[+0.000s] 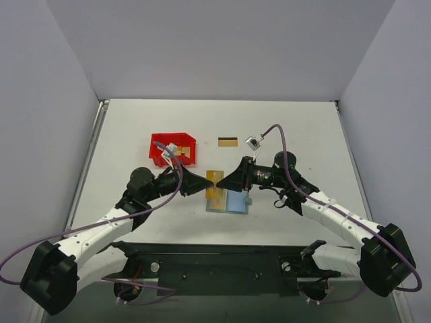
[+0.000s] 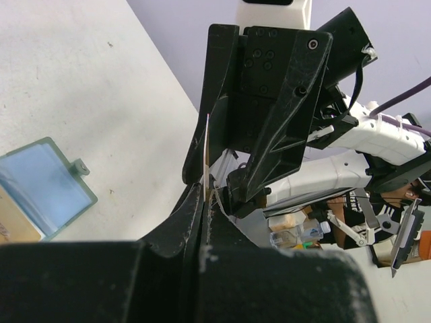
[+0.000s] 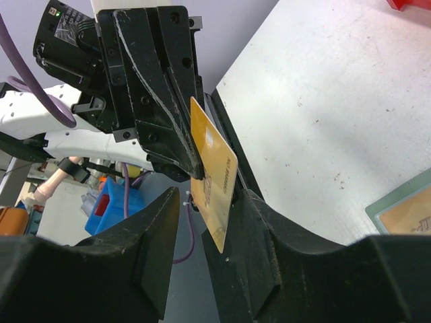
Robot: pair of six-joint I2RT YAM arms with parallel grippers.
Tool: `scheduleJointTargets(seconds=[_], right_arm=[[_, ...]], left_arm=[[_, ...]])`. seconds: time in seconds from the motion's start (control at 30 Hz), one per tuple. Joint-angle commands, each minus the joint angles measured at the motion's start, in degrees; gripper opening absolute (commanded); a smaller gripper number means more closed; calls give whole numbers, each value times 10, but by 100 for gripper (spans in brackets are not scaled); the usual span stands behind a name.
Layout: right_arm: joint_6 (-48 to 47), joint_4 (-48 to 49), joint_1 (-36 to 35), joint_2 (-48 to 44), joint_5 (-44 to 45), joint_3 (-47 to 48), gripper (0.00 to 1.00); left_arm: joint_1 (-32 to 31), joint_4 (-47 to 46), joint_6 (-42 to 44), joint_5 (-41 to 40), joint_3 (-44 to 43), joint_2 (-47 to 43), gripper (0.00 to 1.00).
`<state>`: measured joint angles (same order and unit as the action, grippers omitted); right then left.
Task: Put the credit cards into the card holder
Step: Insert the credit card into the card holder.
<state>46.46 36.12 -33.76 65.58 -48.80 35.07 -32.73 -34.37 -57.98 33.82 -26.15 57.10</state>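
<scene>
I should take the card with my right gripper, because my left gripper is holding it over the loose card holder [image 1: 215, 180] and needs to be free to steady the holder's edge [image 1: 208, 204].
A gold credit card [image 3: 214, 176] hangs in the air between my two grippers, above the open card holder [image 1: 235, 202]. My left gripper [image 2: 205, 193] is shut on one end of it, and the card [image 2: 206, 151] shows edge-on there. My right gripper [image 3: 205, 219] stands open around the card's other end. The card lies close against one finger [image 3: 259, 222], with a wide gap to the other. In the top view both grippers [image 1: 206, 182] [image 1: 223, 181] meet tip to tip. Another gold card [image 1: 215, 194] lies on the holder's left half. A card with a dark stripe [image 1: 227, 141] lies on the table behind.
A red bin [image 1: 161, 145] holding more tan cards stands at the back left, just beyond the left arm. The open card holder [image 2: 47, 192] shows its light blue inside, snap tab to the right. The table's front rail lies well in front of the grippers.
</scene>
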Motion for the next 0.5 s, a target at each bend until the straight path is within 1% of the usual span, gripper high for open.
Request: scheduleJointTargets(seconds=[0.0,0.23,0.47], right_arm=[[0,51,3,2,-9,15,34],[5,53,3,6,-15,12,25],[6,52,2,7,-17,11,21]], left_arm=[[-12,-43,0,12,-14,6,0],[-13,-46,-3,-2,-12,3,0],[-13,-47,-8,-21,-7,0,0]])
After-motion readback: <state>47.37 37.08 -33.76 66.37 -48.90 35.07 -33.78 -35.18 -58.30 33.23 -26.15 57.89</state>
